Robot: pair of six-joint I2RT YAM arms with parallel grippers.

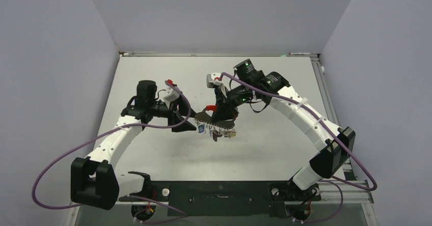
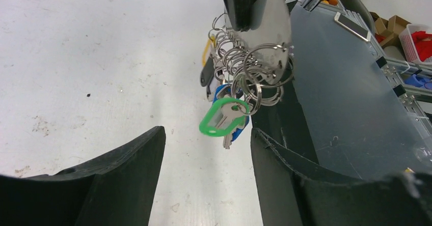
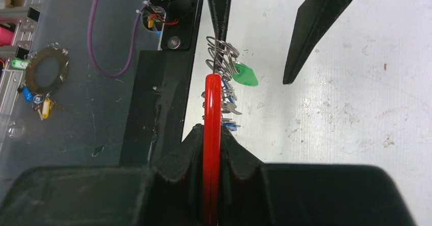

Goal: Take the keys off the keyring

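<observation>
The green tag hangs just beyond my left gripper's open fingers, so I should bring that gripper nearer and pinch the tag's lower end before I pull.
The keyring hangs above the table, its grey plate overhead in the left wrist view and its red arc edge-on in the right wrist view. My right gripper is shut on that red arc. The keys dangle from several small wire rings threaded on the keyring. Lowest hangs a green-tagged key, with blue, black and yellow tags behind it. My left gripper is open, and the green tag hangs just past its fingertips, touching neither.
The white table lies below the hanging bunch. Beyond its near edge is a dark bench where another ring with coloured tags lies. Purple cables loop beside the left arm. Bins and a phone sit off the table.
</observation>
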